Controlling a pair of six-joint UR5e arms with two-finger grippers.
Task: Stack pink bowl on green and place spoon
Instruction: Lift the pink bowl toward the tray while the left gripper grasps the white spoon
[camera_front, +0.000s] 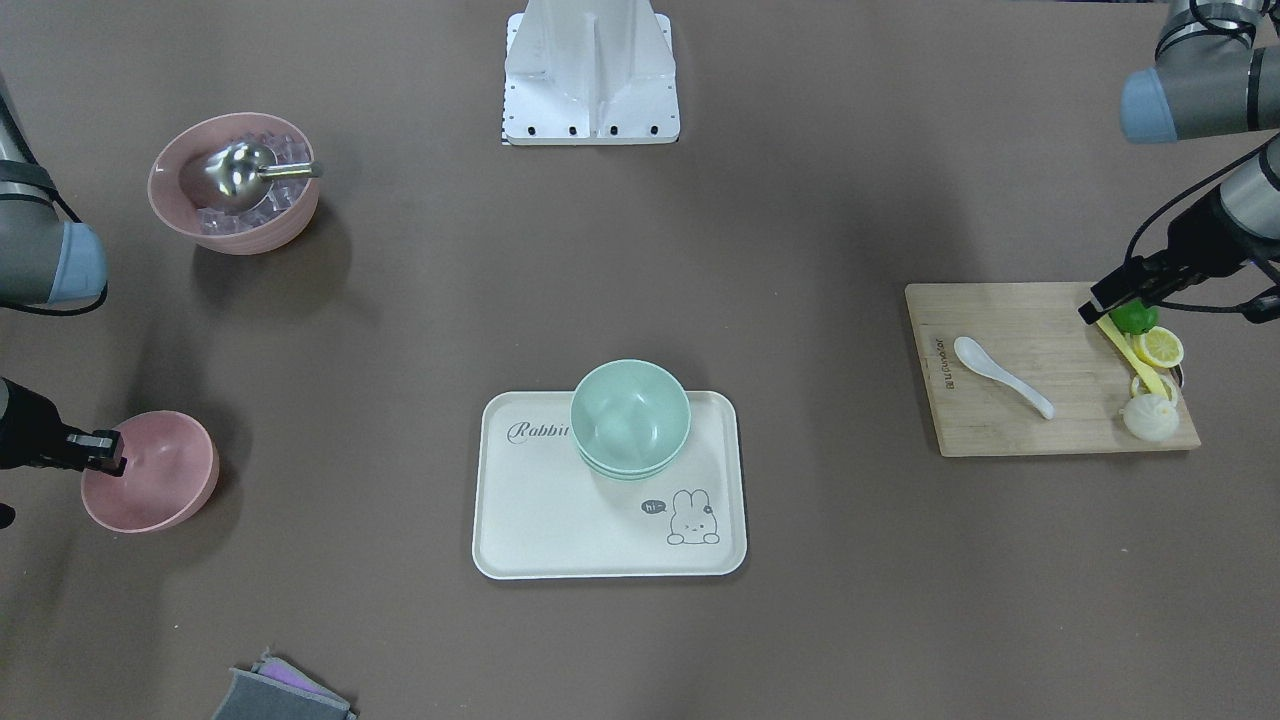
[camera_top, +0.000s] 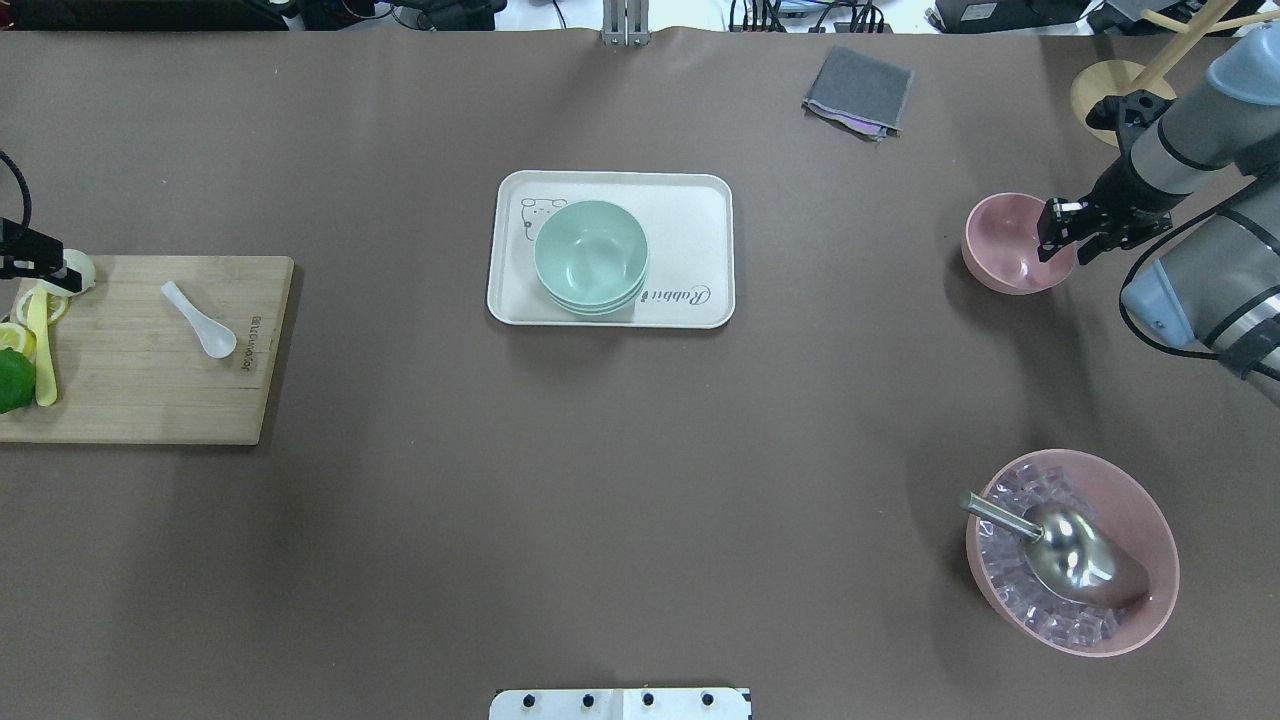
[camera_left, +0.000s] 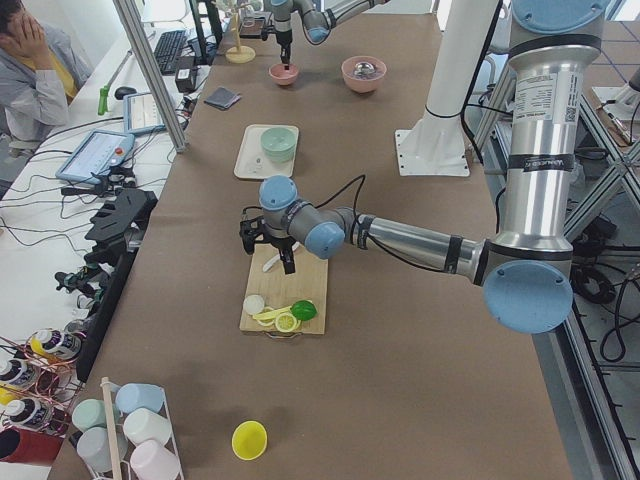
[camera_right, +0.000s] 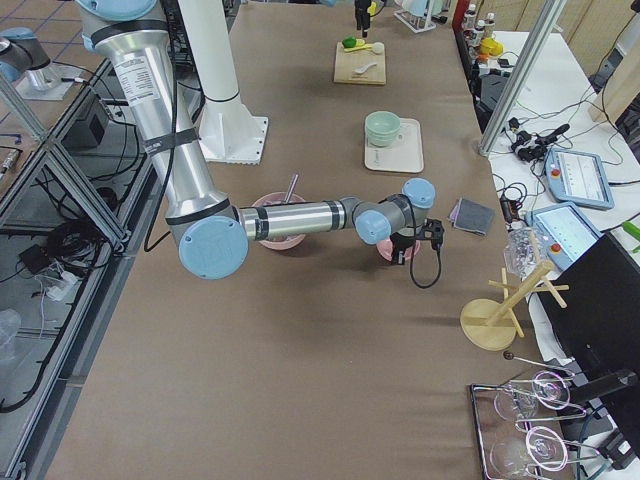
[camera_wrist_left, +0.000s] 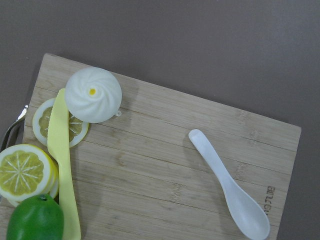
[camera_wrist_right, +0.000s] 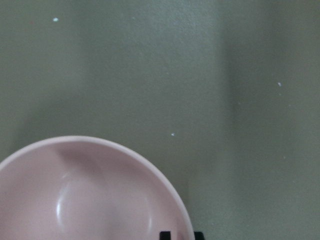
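The spoon's handle (camera_front: 1027, 392) should stick out over the pink bowl's rim when the robot puts the white spoon in the pink bowl, because the spoon reaches across about the pink bowl's width (camera_front: 151, 472).
The empty pink bowl (camera_front: 160, 480) sits at the table's end on my right side; it also shows in the overhead view (camera_top: 1005, 250) and the right wrist view (camera_wrist_right: 85, 195). My right gripper (camera_front: 108, 452) is closing on its rim, one finger inside and one outside. Two stacked green bowls (camera_top: 590, 255) stand on the white rabbit tray (camera_top: 690, 210). A white spoon (camera_top: 200, 320) lies on the wooden cutting board (camera_top: 140, 390). My left gripper (camera_top: 45, 268) hovers open and empty above the board's outer end, apart from the spoon (camera_wrist_left: 230, 185).
A larger pink bowl (camera_top: 1160, 560) holds ice cubes and a metal scoop (camera_top: 1070, 550). A bun (camera_wrist_left: 94, 95), lemon slices (camera_wrist_left: 22, 172), a lime (camera_wrist_left: 35, 217) and a yellow knife (camera_wrist_left: 62, 165) lie on the board. A grey cloth (camera_top: 858, 90) lies at the far edge.
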